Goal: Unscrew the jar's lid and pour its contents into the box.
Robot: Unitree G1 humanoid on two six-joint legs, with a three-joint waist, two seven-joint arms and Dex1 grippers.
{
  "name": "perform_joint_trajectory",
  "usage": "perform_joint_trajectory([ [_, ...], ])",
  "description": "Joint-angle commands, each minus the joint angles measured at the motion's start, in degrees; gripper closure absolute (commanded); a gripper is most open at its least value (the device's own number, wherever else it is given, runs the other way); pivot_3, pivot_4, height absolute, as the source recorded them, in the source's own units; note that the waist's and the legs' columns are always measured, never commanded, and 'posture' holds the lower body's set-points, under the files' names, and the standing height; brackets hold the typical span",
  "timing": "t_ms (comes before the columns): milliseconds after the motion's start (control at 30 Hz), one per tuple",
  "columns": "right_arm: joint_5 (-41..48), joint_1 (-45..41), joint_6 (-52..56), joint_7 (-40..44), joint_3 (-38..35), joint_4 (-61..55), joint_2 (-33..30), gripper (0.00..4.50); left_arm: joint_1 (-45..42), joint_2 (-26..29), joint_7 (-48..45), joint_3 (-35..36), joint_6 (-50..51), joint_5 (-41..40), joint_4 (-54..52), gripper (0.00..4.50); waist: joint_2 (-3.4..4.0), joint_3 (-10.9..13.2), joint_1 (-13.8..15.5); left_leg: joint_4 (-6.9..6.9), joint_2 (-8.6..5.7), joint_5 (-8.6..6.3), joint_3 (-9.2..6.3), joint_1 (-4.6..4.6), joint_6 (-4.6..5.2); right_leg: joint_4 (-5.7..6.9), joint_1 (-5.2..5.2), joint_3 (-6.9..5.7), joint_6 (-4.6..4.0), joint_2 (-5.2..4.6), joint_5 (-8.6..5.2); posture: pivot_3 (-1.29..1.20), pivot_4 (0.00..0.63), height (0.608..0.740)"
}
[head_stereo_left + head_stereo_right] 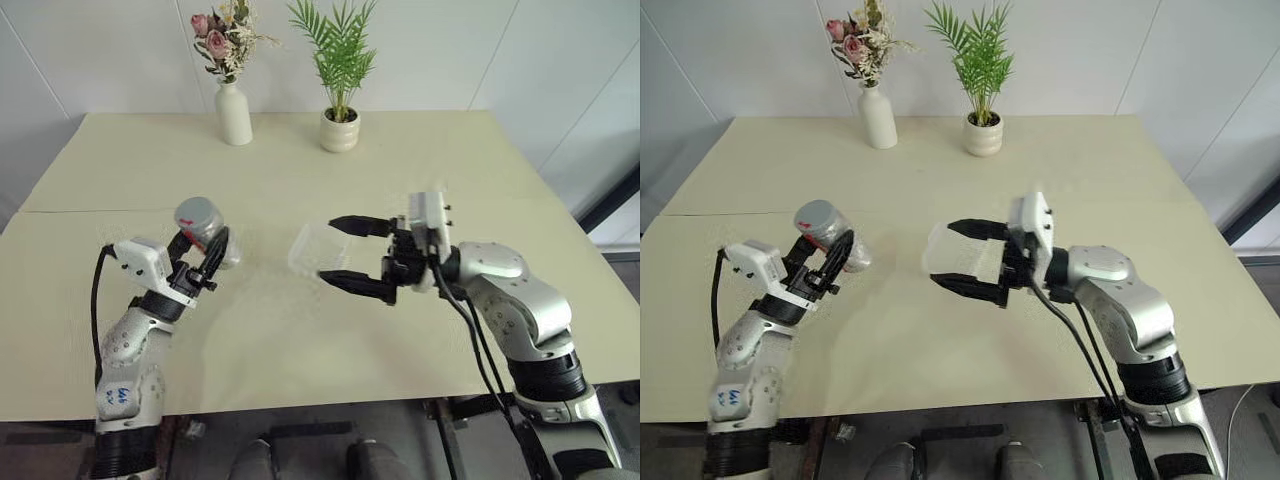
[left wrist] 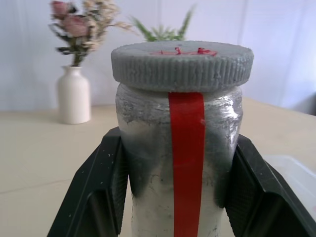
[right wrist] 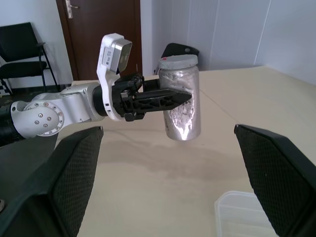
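Observation:
The grey ribbed lid (image 3: 177, 61) rests low over the jar's rim (image 3: 178, 69), so it will go round in place and stay seated when the robot turns it.
My left gripper (image 1: 203, 247) is shut on the jar (image 1: 207, 232), which hangs upright above the left part of the table (image 1: 420, 170). A red stripe runs down the jar's (image 2: 148, 163) side, between the black fingers (image 2: 106, 182). The grey ribbed lid (image 2: 181, 64) sits on top of it. I cannot make out the contents through the silvery wall. My right gripper (image 1: 330, 250) is open and points left toward the jar (image 3: 180, 101), a short way off. The clear box (image 1: 308, 243) lies on the table just beneath and behind its fingertips.
A white vase of flowers (image 1: 233, 112) and a white pot with a green plant (image 1: 340, 130) stand at the table's far edge. The right wrist view has a dark door (image 3: 98, 29) and a black chair (image 3: 22, 52) behind my left arm.

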Motion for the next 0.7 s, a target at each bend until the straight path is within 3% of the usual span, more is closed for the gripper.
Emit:
perform_joint_trajectory([
  [33, 0.8, -4.2, 5.4, -5.7, 1.2, -4.0, 1.7, 0.0, -2.5, 3.0, -6.6, -1.8, 1.9, -2.1, -0.6, 2.35, 0.0, 0.0, 0.0, -0.01, -0.01, 0.0, 0.01, 0.0, 0.0, -0.01, -0.01, 0.0, 0.0, -0.03, 0.0, 0.0, 0.15, 0.74],
  [133, -1.5, -7.8, 10.4, -10.8, 3.4, -4.8, 2.9, 0.0, -3.9, 5.8, -12.7, -5.1, 5.6, -3.1, -1.0, 2.35, 0.01, 0.0, 0.0, -0.06, -0.02, -0.02, 0.04, -0.08, -0.02, -0.05, -0.11, 0.01, -0.02, -0.15, -0.01, 0.0, 0.15, 0.74],
  [300, -3.7, -10.6, 14.7, -15.8, 5.6, -5.0, 4.4, 0.0, -6.1, 5.8, -15.8, -7.4, 5.0, -1.5, 0.2, 2.35, 0.01, 0.0, 0.2, -0.19, -0.01, -0.01, 0.11, -0.28, -0.02, -0.06, -0.38, 0.03, -0.08, -0.26, -0.04, 0.0, 0.15, 0.74],
  [467, -4.3, -12.2, 19.3, -22.5, 5.0, -5.7, 8.0, 0.0, -7.5, 4.2, -16.3, -8.4, 6.2, -2.3, 0.6, 2.35, 0.0, 0.0, 0.0, -0.16, 0.01, 0.02, 0.42, -0.42, 0.0, 0.18, -0.76, 0.18, -0.06, -0.04, -0.04, 0.0, 0.15, 0.74],
  [700, -5.2, -13.1, 20.5, -25.2, 5.2, -5.5, 9.4, 0.0, -8.3, 2.9, -16.4, -9.2, 6.4, -1.4, 1.3, 2.35, 0.0, 0.0, 0.0, -0.02, 0.08, 0.03, 0.46, -0.42, 0.0, 0.38, -0.83, 0.23, -0.06, 0.06, -0.04, 0.0, 0.15, 0.74],
])
